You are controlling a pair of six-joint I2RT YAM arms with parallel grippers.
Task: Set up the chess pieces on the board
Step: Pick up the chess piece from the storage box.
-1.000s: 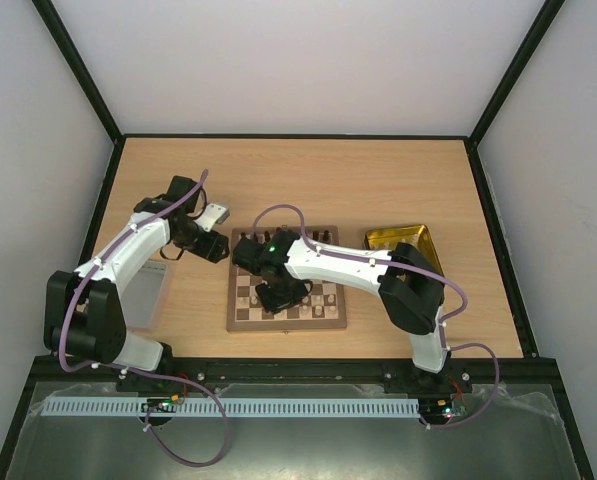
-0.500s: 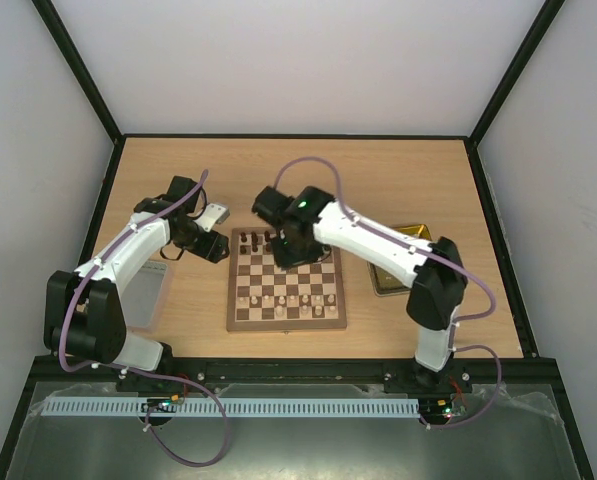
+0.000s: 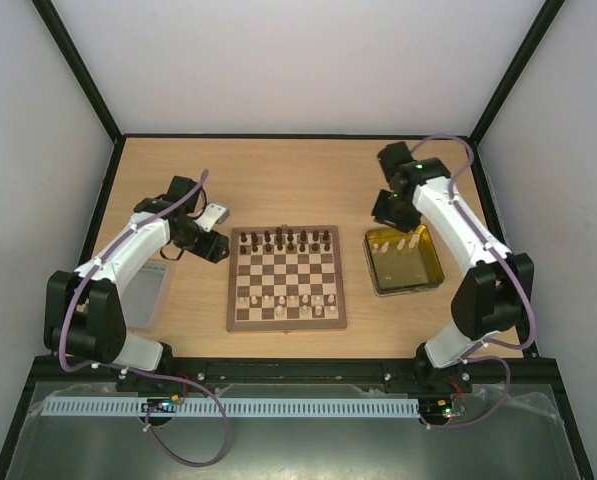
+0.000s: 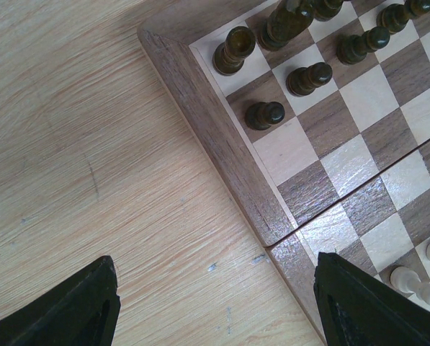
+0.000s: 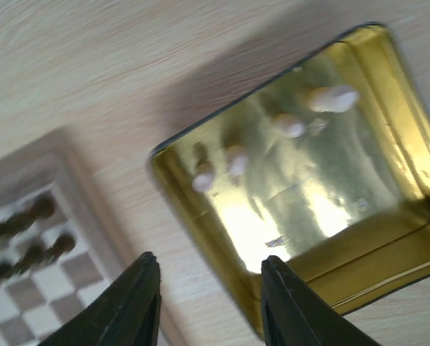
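Observation:
The largest cream piece (image 5: 328,99) in the yellow tray stands apart from its neighbour. My right gripper should keep going until its fingers are on both sides of the piece's head (image 5: 343,98).
The board (image 3: 286,323) lies at the table's middle, with dark chess pieces (image 3: 283,240) along its far rows and cream ones (image 3: 283,301) along its near rows. My left gripper (image 3: 218,250) hovers open and empty by the board's far-left corner (image 4: 222,155); its midpoint (image 4: 215,303) is over bare table beside the dark pieces (image 4: 265,114). My right gripper (image 3: 388,207) hangs open and empty (image 5: 215,303) over the far-left rim of the yellow tray (image 5: 387,238). Several cream pieces (image 5: 290,125) lie in the tray.
A grey translucent lid (image 3: 148,292) lies on the table left of the board, under the left arm. The yellow tray (image 3: 406,291) sits right of the board. Black frame rails edge the table.
My right arm has swung from over the board to the right and now hangs above the tray, jaws a little wider. The left arm has not moved.

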